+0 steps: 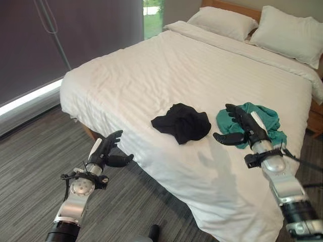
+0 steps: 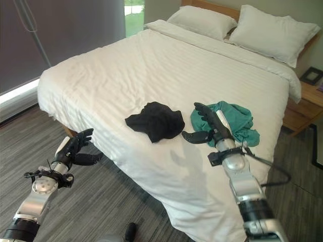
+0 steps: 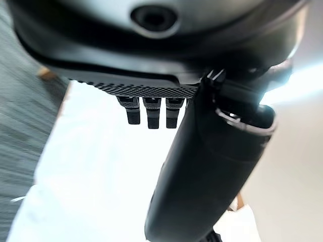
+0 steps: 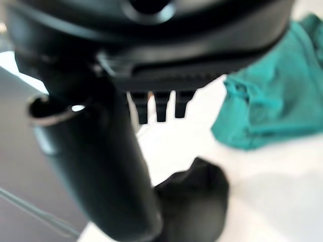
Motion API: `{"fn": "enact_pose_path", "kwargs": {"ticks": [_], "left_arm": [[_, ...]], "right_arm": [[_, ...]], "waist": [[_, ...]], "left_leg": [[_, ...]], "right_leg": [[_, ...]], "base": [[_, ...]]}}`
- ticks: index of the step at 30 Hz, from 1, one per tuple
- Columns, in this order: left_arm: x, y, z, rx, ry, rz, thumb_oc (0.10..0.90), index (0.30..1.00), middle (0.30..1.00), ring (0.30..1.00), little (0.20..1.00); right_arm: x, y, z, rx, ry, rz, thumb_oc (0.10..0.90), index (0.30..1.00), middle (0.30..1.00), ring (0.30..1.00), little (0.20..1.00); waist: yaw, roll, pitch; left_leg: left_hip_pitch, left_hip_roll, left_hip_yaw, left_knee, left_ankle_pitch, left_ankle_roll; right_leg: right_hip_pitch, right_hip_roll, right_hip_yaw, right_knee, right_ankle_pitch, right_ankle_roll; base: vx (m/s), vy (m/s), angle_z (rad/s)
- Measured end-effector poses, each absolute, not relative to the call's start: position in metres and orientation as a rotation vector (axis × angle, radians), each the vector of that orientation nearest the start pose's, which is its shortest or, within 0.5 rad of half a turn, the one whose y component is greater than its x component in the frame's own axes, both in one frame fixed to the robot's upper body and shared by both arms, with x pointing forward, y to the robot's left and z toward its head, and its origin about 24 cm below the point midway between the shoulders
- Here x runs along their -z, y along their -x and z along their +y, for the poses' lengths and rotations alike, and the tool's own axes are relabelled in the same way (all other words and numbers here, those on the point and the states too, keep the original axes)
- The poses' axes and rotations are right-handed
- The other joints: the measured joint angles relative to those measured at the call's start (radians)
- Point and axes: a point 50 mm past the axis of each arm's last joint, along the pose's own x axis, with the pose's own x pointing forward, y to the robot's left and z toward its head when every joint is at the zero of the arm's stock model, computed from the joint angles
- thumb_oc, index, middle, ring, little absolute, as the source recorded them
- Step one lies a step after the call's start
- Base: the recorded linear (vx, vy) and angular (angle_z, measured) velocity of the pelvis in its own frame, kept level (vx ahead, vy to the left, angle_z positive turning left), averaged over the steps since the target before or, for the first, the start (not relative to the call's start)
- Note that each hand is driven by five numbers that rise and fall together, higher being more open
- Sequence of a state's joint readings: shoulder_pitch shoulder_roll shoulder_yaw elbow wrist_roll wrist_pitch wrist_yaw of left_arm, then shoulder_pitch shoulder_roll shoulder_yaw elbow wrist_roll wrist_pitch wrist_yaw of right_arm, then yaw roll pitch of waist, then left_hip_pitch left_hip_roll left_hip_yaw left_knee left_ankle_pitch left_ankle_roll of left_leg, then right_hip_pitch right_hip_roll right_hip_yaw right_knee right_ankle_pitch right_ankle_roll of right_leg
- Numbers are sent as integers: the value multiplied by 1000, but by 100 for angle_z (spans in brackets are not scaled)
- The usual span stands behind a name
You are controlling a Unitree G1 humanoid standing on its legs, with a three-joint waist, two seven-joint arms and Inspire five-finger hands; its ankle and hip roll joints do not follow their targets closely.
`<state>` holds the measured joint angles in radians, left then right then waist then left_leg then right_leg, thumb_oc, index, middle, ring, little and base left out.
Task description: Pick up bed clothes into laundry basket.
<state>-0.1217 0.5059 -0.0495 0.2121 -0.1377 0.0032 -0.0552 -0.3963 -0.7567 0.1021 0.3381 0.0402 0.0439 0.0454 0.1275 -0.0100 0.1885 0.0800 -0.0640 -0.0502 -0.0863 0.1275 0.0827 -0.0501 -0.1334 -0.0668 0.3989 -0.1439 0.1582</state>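
The black garment has loose folds heaped together, so it should open out into a long, limp length when the robot lifts it by one end.
A black garment lies crumpled near the foot end of the white bed. To its right lies a teal garment, also seen as the teal garment in the right wrist view. My right hand hovers over the teal garment's left edge, open, fingers straight, thumb pointing toward the black garment. My left hand is open off the bed's near corner, above the floor, holding nothing.
Two white pillows lie at the head of the bed by a wooden headboard. A wooden nightstand stands to the bed's right. Grey striped carpet covers the floor on the left, below a dark window blind.
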Motion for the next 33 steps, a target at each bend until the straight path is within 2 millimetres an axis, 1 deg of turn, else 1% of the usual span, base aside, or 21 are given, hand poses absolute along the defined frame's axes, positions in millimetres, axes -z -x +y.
{"fn": "enact_pose_path", "kwargs": {"ticks": [1, 2, 3, 4, 6, 7, 8, 9, 11, 13, 14, 18, 19, 20, 22, 24, 26, 27, 30, 32, 33], "left_arm": [[-50, -276, 243, 48, -360, 105, 800, 900, 900, 900, 900], [-50, -277, 240, 62, -355, 104, 800, 900, 900, 900, 900], [-51, -277, 236, 92, -358, 105, 800, 900, 900, 900, 900], [-51, -275, 235, 103, -360, 104, 800, 900, 900, 900, 900], [-41, -267, 241, 96, -347, 147, 800, 900, 900, 900, 900], [-38, -264, 241, 96, -333, 160, 800, 900, 900, 900, 900], [-30, -257, 241, 106, -306, 186, 800, 900, 900, 900, 900], [-26, -254, 241, 114, -298, 203, 800, 900, 900, 900, 900], [-16, -245, 237, 151, -278, 245, 800, 900, 900, 900, 900], [-13, -244, 233, 188, -274, 257, 800, 900, 900, 900, 900], [-13, -243, 233, 198, -273, 261, 800, 900, 900, 900, 900], [-10, -236, 235, 202, -273, 277, 800, 900, 900, 900, 900], [-8, -234, 237, 201, -271, 286, 800, 900, 900, 900, 900], [-8, -232, 238, 200, -267, 290, 800, 900, 900, 900, 900], [-4, -224, 245, 200, -272, 322, 800, 900, 900, 900, 900], [-1, -219, 248, 221, -295, 351, 800, 900, 900, 900, 900], [4, -216, 242, 272, -307, 378, 800, 900, 900, 900, 900], [6, -214, 238, 288, -302, 386, 800, 900, 900, 900, 900], [10, -211, 231, 343, -317, 405, 800, 900, 900, 900, 900], [4, -211, 228, 373, -331, 382, 800, 900, 900, 900, 900], [2, -211, 226, 376, -330, 374, 800, 900, 900, 900, 900]], "right_arm": [[-131, -321, -293, 58, 753, 35, 800, 900, 900, 900, 900], [-135, -325, -315, 96, 862, 118, 800, 900, 900, 900, 900], [-140, -324, -340, 127, 962, 219, 800, 900, 900, 900, 900], [-142, -321, -357, 169, 1006, 286, 800, 900, 900, 900, 900], [-143, -320, -390, 275, 1080, 464, 800, 900, 900, 900, 900], [-142, -317, -399, 306, 1101, 522, 800, 900, 900, 900, 900], [-142, -310, -413, 358, 1127, 598, 800, 900, 900, 900, 900], [-141, -306, -418, 371, 1141, 631, 800, 900, 900, 900, 900], [-130, -290, -433, 388, 1183, 753, 800, 900, 900, 900, 900], [-123, -278, -442, 403, 1202, 837, 800, 900, 900, 900, 900], [-123, -273, -446, 411, 1218, 865, 800, 900, 900, 900, 900], [-134, -268, -455, 456, 1259, 857, 800, 900, 900, 900, 900], [-137, -269, -455, 464, 1268, 849, 800, 900, 900, 900, 900], [-140, -269, -456, 469, 1274, 844, 800, 900, 900, 900, 900], [-156, -278, -454, 483, 1314, 810, 800, 900, 900, 900, 900], [-175, -289, -448, 493, 1372, 775, 800, 900, 900, 900, 900], [-221, -307, -439, 553, 1418, 651, 800, 900, 900, 900, 900], [-234, -312, -435, 575, 1411, 603, 800, 900, 900, 900, 900], [-272, -328, -417, 607, 1377, 449, 800, 900, 900, 900, 900], [-298, -337, -403, 624, 1381, 359, 800, 900, 900, 900, 900], [-303, -338, -400, 626, 1383, 337, 800, 900, 900, 900, 900]], "waist": [[1, -2, 1], [-9, -7, 3], [-14, -15, 7], [-7, -23, 7], [24, -58, -8], [25, -71, -16], [26, -84, -23], [26, -83, -23], [23, -81, -23], [21, -76, -23], [12, -73, -22], [2, -56, -27], [7, -50, -29], [7, -47, -30], [10, -36, -32], [17, -22, -32], [16, 7, -23], [21, 13, -22], [52, 24, -13], [57, 28, -8], [60, 31, -3]], "left_leg": [[3, -2, -2, 0, -3, -1], [9, -8, -14, 0, -11, 7], [12, -14, -23, 0, -18, 3], [15, -16, -22, 0, -25, 7], [26, -32, 5, 0, -47, -2], [27, -42, 3, 0, -51, -1], [33, -52, -3, 0, -57, -10], [37, -47, -3, 0, -60, -14], [44, -35, -19, 0, -70, -29], [39, -23, -33, 0, -74, -34], [35, -19, -46, 0, -74, -34], [18, -14, -69, -1, -76, -41], [5, -13, -73, -1, -77, -42], [-1, -13, -73, -1, -77, -43], [-31, -14, -78, 0, -69, -50], [-63, -14, -87, 1, -56, -51], [-110, -16, -105, 6, -39, -53], [-121, -15, -110, 7, -34, -59], [-159, -7, -119, 12, -25, -64], [-196, -3, -124, 12, -16, -76], [-201, -3, -127, 12, -13, -78]], "right_leg": [[-9, -5, -8, -36, 7, -9], [-16, -9, -6, -142, 30, -14], [-24, -11, -3, -183, 66, -4], [-28, -10, 12, -205, 99, 7], [-19, -7, 1, -277, 179, -19], [-1, -6, 10, -311, 211, -21], [44, -6, 6, -391, 232, -49], [67, 1, 3, -428, 252, -52], [108, 21, -13, -490, 275, -60], [107, 29, -20, -490, 274, -60], [107, 32, -39, -490, 271, -65], [100, 38, -64, -492, 263, -75], [93, 38, -66, -497, 263, -75], [86, 38, -66, -497, 263, -75], [54, 38, -68, -497, 269, -82], [27, 38, -75, -497, 274, -86], [-10, 36, -94, -497, 284, -92], [-21, 36, -94, -497, 286, -94], [-53, 42, -99, -497, 292, -103], [-87, 45, -107, -496, 297, -110], [-90, 45, -111, -495, 298, -110]], "base": [[127, -53, 14], [43, -47, 37], [134, -75, 42], [147, -71, 17], [128, -56, -27], [72, -37, -14], [71, -34, 2], [96, -50, 4], [101, -81, 10], [78, -76, 17], [59, -74, 21], [14, -64, 19], [2, -72, 9], [-37, -39, 5], [-71, -52, 6], [-107, -71, 12], [-66, -49, 26], [-67, -52, 22], [-76, -37, 10], [-60, -27, 9], [-75, -28, 10]]}}
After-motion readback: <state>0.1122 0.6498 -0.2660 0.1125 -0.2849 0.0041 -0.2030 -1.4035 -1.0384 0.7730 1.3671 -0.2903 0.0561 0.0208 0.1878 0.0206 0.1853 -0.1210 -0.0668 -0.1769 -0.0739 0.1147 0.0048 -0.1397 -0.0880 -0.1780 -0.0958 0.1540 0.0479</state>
